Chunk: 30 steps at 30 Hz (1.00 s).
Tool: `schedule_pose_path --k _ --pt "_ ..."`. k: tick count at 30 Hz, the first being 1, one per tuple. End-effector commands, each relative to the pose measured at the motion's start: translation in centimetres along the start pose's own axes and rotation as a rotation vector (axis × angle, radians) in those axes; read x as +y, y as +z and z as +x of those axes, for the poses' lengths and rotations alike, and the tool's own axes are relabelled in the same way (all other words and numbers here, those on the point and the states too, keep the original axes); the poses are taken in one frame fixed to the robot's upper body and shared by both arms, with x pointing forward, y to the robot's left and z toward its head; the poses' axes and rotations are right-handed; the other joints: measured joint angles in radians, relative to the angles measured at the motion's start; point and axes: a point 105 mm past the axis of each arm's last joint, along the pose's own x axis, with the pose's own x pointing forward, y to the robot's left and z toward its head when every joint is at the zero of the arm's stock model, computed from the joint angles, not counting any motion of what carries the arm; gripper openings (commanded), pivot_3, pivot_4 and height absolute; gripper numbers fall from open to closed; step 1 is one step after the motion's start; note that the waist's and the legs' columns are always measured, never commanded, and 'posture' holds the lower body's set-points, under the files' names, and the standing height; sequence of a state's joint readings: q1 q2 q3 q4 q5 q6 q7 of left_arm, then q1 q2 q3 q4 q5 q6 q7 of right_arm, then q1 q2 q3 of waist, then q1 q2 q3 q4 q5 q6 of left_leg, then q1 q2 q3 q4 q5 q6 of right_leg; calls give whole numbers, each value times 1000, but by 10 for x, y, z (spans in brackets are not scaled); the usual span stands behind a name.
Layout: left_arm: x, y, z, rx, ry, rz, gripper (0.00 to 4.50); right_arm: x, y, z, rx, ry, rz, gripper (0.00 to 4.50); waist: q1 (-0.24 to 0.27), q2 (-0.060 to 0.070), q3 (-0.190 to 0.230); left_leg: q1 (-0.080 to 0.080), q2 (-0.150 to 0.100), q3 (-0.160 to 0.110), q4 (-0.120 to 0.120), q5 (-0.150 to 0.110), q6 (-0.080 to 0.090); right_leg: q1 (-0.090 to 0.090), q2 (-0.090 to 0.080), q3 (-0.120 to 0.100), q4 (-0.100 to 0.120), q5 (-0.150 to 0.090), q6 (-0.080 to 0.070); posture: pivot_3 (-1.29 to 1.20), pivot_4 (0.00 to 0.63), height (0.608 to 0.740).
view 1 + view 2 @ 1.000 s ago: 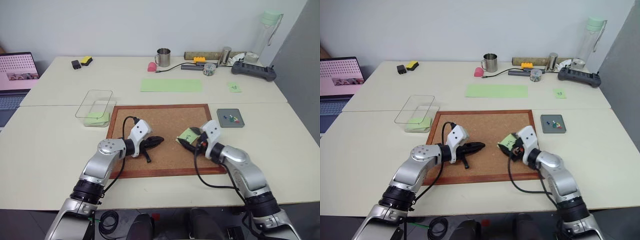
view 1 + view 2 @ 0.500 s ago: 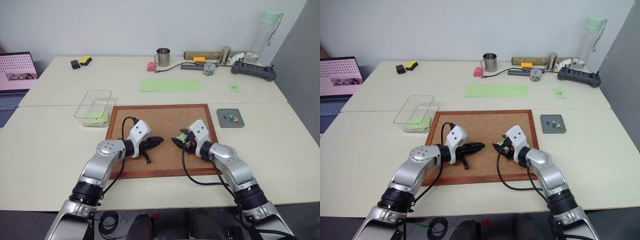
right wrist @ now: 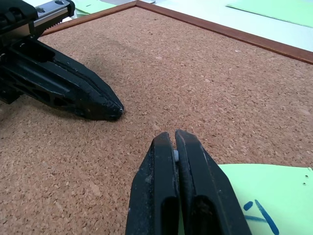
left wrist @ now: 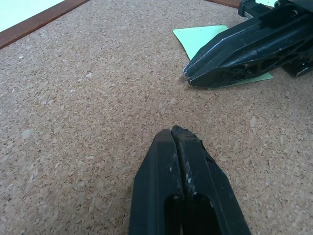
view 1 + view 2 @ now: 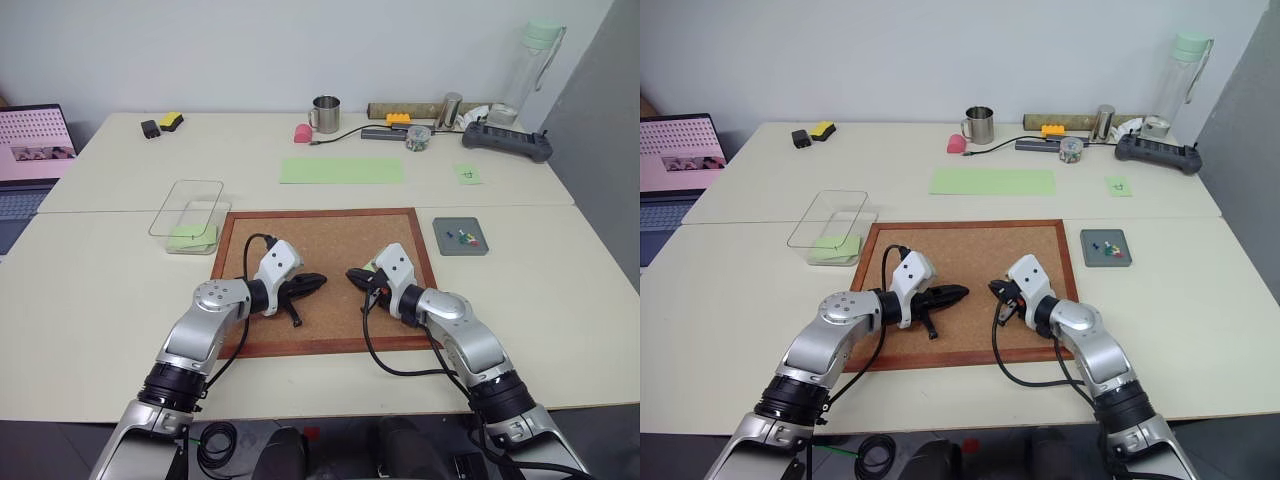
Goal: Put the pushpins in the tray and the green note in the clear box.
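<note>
Next, I pick up the green note (image 3: pixel 274 196) with my right gripper and hand it over, because the note is under my right gripper and the clear box (image 5: pixel 188 218) is beyond my left gripper.
The green note (image 3: pixel 266 193) lies flat on the corkboard (image 5: pixel 320 240), mostly under my right gripper (image 5: pixel 352 276). That gripper is shut, its tips just past the note's edge; a tiny pale speck sits between them and I cannot tell what it is. My left gripper (image 5: pixel 318 281) is shut on nothing and rests low over the cork, tip to tip with the right one a short gap apart. The dark grey tray (image 5: pixel 478 247) stands right of the board with coloured pushpins (image 5: pixel 461 236) in it. The clear box (image 5: pixel 186 184) stands left of the board, with a pale green note (image 5: pixel 193 237) inside.
On the far table lie a long pale green sheet (image 5: pixel 342 170), a small green note (image 5: pixel 467 174), a metal mug (image 5: pixel 327 114), a pink object (image 5: pixel 303 133), a black controller (image 5: pixel 506 140) and a bottle (image 5: pixel 535 60). A laptop (image 5: pixel 35 140) stands at the far left.
My right gripper has shut from wide open and edged a little left over the green note, which now lies mostly hidden beneath it. The left gripper has stayed still and shut.
</note>
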State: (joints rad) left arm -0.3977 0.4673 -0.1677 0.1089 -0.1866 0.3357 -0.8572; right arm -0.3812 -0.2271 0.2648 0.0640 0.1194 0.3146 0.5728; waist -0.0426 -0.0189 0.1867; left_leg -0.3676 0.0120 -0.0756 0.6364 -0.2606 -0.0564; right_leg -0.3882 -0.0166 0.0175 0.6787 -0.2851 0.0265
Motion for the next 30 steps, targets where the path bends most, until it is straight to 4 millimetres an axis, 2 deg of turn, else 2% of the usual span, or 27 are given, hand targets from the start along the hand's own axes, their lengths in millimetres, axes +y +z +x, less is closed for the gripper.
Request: schedule_pose_path --k 1,5,11,15,18,23,27,30 --pt "4 -14 -6 54 34 -17 0 -13 37 -9 -127 -62 -50 32 0 0 0 0 0 0 0 0 0 0 0 0 0 0 0 0 150 740" --pt "5 -15 -7 57 35 -21 0 -14 63 -15 -199 -68 -112 32 0 0 0 0 0 0 0 0 0 0 0 0 0 0 0 0 150 740" --pt "5 -9 -5 24 37 -54 0 -11 75 -23 -208 -41 -213 32 0 0 0 0 0 -1 -1 0 0 0 0 -1 0 0 0 0 150 740" --pt "8 6 -3 -44 38 -80 0 -28 91 -28 -260 -110 -187 32 1 0 0 0 0 0 -1 0 0 0 0 0 0 0 0 0 150 740" --pt "7 29 -2 -161 23 -139 0 -37 92 -30 -267 -146 -179 32 1 -1 1 -1 -1 0 -1 0 0 -1 -1 0 0 0 0 0 150 740" --pt "4 51 -3 -251 -17 -181 0 -47 96 -32 -301 -206 -128 32 7 -1 1 -4 -1 -3 -1 0 0 -2 -1 -1 -1 0 -1 0 150 740" --pt "-2 74 -6 -356 -70 -199 602 -51 100 -33 -321 -229 -100 0 10 -1 1 -15 0 -3 1 0 -1 -12 -2 -2 0 3 -5 0 150 740" --pt "-8 84 -4 -382 -94 -202 1218 -50 99 -32 -307 -224 -137 0 10 -1 1 -21 -1 -3 5 0 -1 -17 -2 -2 1 3 -5 0 150 740"
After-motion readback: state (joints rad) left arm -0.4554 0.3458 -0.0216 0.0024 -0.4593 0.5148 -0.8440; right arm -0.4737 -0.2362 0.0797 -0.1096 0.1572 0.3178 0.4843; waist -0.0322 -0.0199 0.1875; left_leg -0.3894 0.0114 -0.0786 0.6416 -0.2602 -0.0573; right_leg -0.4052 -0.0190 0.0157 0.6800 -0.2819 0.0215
